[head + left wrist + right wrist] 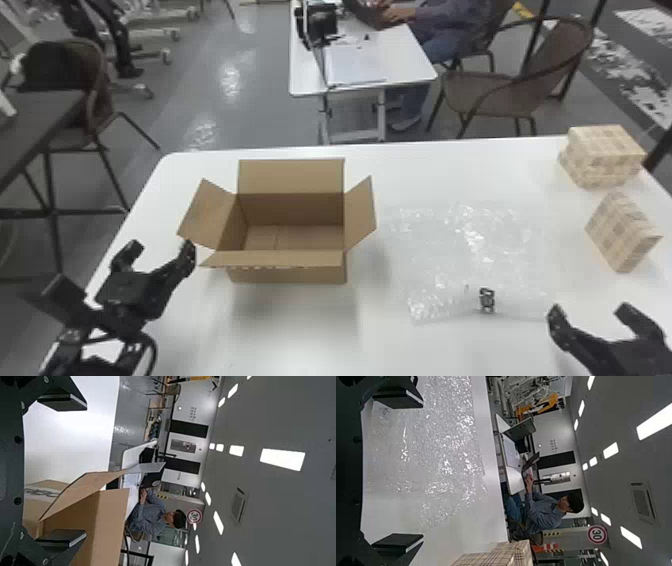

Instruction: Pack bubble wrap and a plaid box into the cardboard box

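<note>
A small dark fleck can be seen next to the printed mark, so I should expect another sheet to be hiding under the bubble wrap (470, 250) when I lift it.
The cardboard box (287, 267) stands with its flaps spread at the left of the table, its inside bare. Bubble wrap (470, 260) lies flat to its right; it shows too as bubble wrap (443, 451) in the right wrist view. At the right edge are a stack of plaid boxes (602, 157) and a single plaid box (622, 232) nearer. My left gripper (161, 250) is open, just left of the cardboard box; in its wrist view the left gripper (61, 470) has an empty gap. By the wrap's near right corner, my right gripper (589, 315), the same right gripper (398, 471), is open and empty.
The white table (295, 325) carries everything, and a small dark printed mark (486, 300) shows on the wrap's near part. Behind stand a second white table (365, 70) and a brown chair (500, 92). A dark table (40, 120) is at far left.
</note>
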Robot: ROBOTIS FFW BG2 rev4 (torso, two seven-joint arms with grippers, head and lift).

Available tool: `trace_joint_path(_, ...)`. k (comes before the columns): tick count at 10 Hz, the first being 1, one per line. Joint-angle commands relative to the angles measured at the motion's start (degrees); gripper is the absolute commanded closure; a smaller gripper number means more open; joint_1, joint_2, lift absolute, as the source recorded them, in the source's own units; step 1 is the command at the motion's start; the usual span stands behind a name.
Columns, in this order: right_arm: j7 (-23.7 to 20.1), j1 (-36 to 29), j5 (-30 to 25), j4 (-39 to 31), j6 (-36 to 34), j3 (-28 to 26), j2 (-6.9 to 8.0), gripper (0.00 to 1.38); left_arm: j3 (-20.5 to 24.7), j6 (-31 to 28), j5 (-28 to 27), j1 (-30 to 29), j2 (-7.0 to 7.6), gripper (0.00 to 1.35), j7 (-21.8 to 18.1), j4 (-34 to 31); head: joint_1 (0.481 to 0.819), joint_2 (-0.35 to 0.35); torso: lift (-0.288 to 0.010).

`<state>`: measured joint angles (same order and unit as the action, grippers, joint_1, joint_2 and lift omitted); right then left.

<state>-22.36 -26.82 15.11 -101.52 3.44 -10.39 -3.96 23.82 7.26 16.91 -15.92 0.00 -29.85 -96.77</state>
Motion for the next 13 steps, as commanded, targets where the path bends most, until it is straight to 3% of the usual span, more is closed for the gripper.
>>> trace_joint_path(1,0.0,0.1,0.1,0.2,0.0,0.0,0.00,0.11,1.9,-3.7,0.5,2.5,-0.15,0.17,-1.3,0.1,0.695,0.123,-0.110)
trace_joint_path(4,0.0,0.2,0.4,0.4,0.0,0.0,0.00,0.11,0.2,-10.8,6.4,6.1,-0.15,0.18,-3.7,2.4,0.695,0.123,-0.110)
trace_joint_path(6,-0.4,0.5,0.5,0.8,-0.1,0.0,0.00,0.11,0.3,-15.5,7.2,9.7,-0.15,0.19,-5.9,4.4,0.695,0.095,-0.110)
trace_joint_path(8,-0.6,0.6,0.9,1.1,-0.3,0.0,0.00,0.11,0.3,-17.4,7.0,11.6,1.32,0.24,-6.8,6.1,0.695,0.075,-0.110)
trace_joint_path(9,-0.6,0.6,1.0,1.1,-0.3,0.0,0.00,0.11,0.3,-18.0,7.0,12.0,1.76,0.32,-6.9,6.4,0.695,0.075,-0.110)
trace_joint_path(11,-0.7,0.6,1.1,1.1,-0.5,0.0,0.00,0.11,0.5,-18.6,6.6,12.4,1.93,0.73,-6.9,7.1,0.695,0.079,-0.110)
trace_joint_path(12,-0.7,0.7,1.1,1.1,-0.5,0.0,0.00,0.11,0.5,-17.0,5.9,12.4,1.85,0.82,-6.9,7.4,0.695,0.080,-0.110)
trace_joint_path(13,-0.6,0.7,1.0,1.0,-0.4,0.0,0.00,0.11,0.5,-15.6,4.9,12.4,1.76,0.82,-6.9,7.4,0.695,0.081,-0.110)
